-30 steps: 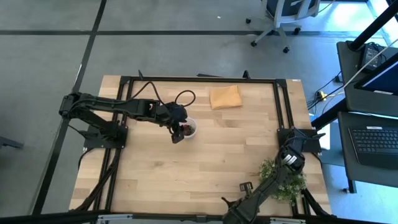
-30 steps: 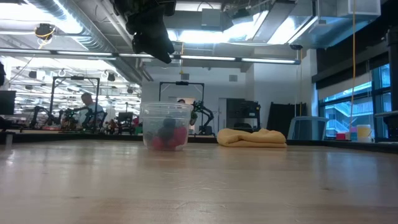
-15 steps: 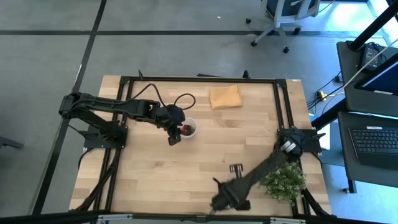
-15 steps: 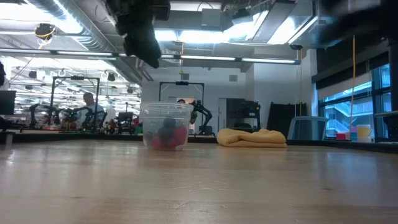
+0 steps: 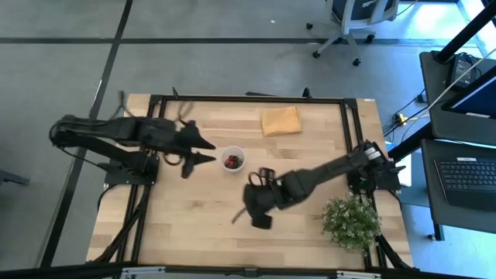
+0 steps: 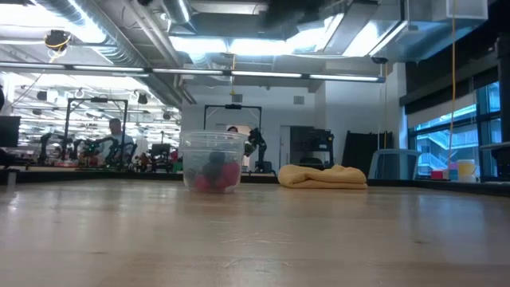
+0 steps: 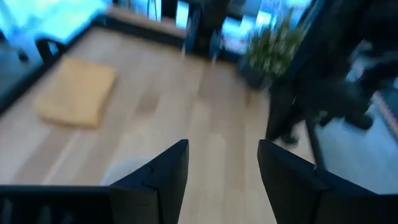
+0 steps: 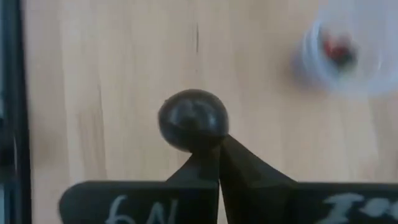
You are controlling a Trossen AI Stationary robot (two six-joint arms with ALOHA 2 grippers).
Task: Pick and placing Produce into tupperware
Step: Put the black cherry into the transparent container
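The cup (image 5: 232,160) must get the dark berry from my right gripper, but my empty left gripper hovers close beside it, so next my left gripper moves away first.
The tupperware (image 5: 232,160) is a small round translucent cup standing on its base mid-table; red and dark fruits lie in it, as the low view (image 6: 211,166) shows. My left gripper (image 5: 203,152) is open, just left of the cup, and its wrist view (image 7: 222,163) shows nothing between the fingers. My right gripper (image 5: 249,211) reaches over the table's middle, nearer than the cup and to its right. In its wrist view my right gripper (image 8: 216,149) is shut on a dark round berry (image 8: 193,120). The cup (image 8: 348,53) lies farther off there. My right gripper has the dark maroon berry (image 8: 198,138) pinched at the tips of its two fingers, which come at it from above, pointing down. The berry sticks out beyond the fingertips, over bare wood.
A folded orange-yellow cloth (image 5: 280,121) lies toward the far edge. A bushy green plant (image 5: 353,221) stands at the near right corner. A black frame runs around the table's edges. Bare wood lies between the cup and the near edge.
My left gripper has drawn back from above the cup toward the table's left and has left the low view. My right arm has swung from the plant at the near right corner to the table's middle, toward the cup.
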